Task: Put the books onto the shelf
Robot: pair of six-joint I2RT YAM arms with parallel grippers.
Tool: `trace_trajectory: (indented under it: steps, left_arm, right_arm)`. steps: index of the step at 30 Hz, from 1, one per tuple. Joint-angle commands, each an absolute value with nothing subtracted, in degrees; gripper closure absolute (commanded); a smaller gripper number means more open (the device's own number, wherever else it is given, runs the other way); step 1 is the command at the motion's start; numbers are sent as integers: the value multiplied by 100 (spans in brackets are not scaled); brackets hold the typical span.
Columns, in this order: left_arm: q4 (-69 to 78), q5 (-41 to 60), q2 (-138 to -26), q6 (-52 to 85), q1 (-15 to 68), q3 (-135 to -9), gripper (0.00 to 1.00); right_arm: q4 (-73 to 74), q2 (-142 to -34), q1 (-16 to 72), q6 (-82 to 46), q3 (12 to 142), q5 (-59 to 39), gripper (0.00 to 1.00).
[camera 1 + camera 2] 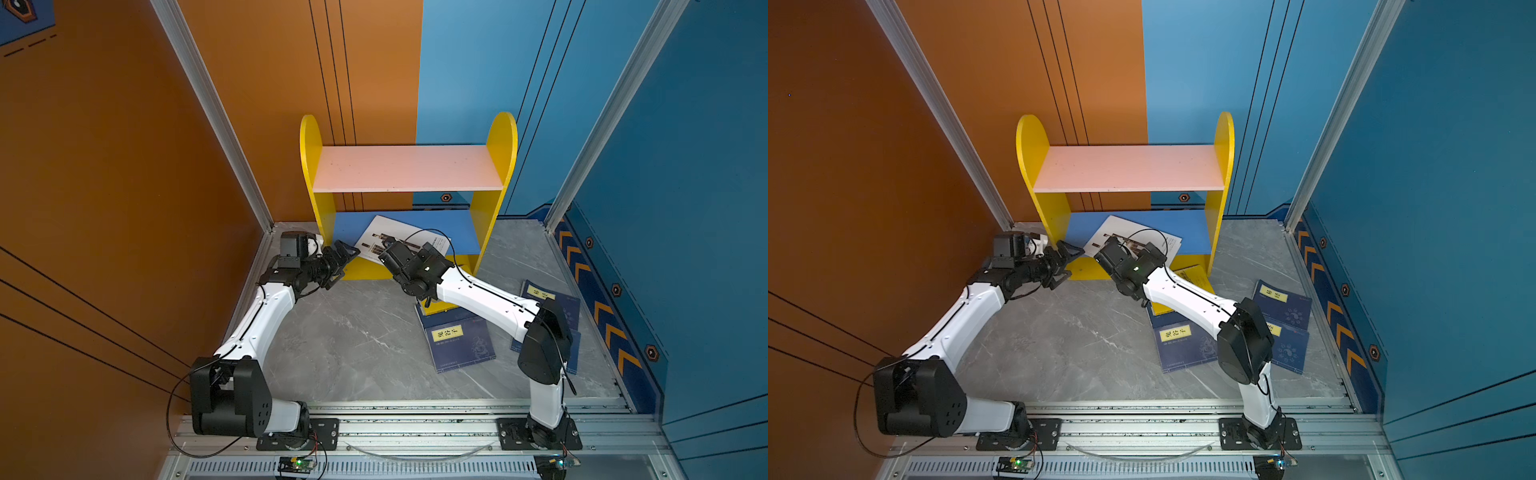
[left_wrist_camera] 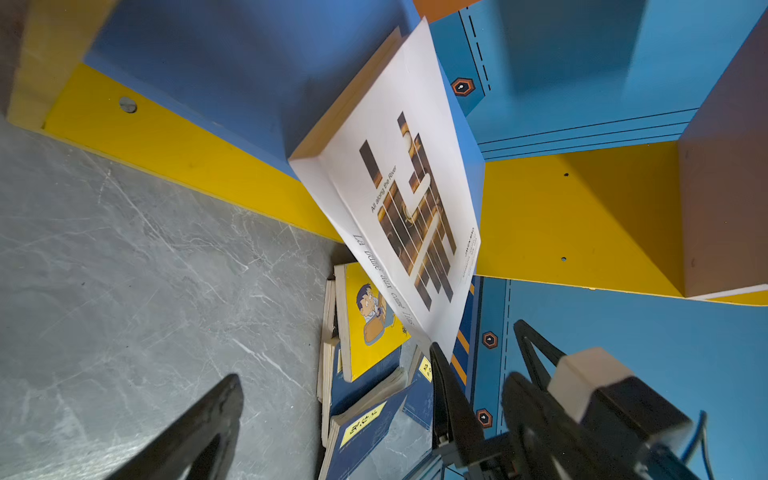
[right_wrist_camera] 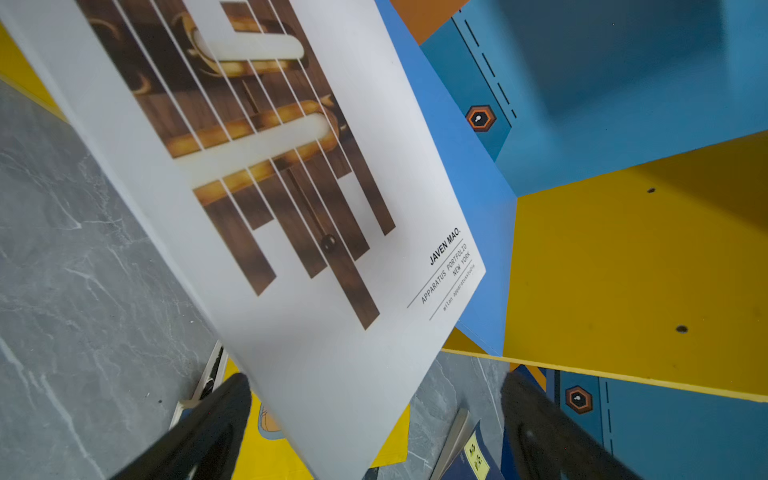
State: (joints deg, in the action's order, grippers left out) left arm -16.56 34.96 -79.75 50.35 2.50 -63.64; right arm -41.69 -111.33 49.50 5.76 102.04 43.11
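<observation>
Next, my right gripper backs away to the book's near corner and turns the book straight, because the white book lies slanted over the blue board's front edge.
The shelf stands at the back with its pink upper board bare. A large white book lies slanted on the blue lower board and overhangs its front edge. My right gripper is open, with the white book's near corner between its spread fingers but touching neither. My left gripper is open and empty by the shelf's front left. A yellow book and navy books lie on the floor.
The grey marble floor is bounded by orange and blue walls. The floor books pile up under and beside my right arm. An aluminium rail carrying both arm bases runs along the front.
</observation>
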Motion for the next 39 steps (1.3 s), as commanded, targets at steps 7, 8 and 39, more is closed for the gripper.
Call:
trace_trajectory:
  steps: [7, 8, 39]
  left_arm:
    - [-1836, 3342, -8085, 4799, 333, -6739, 2]
    - [-1836, 3333, -8104, 4799, 347, -6762, 2]
    - [-2046, 3239, -8670, 4475, 482, -7515, 1]
  right_arm:
    - [-4412, -11132, 4509, 44, 10045, 4309, 4]
    - [-4412, -11121, 4435, -8, 10034, 4263, 4]
    - [-4854, -9702, 4676, -2273, 8981, 2715, 0]
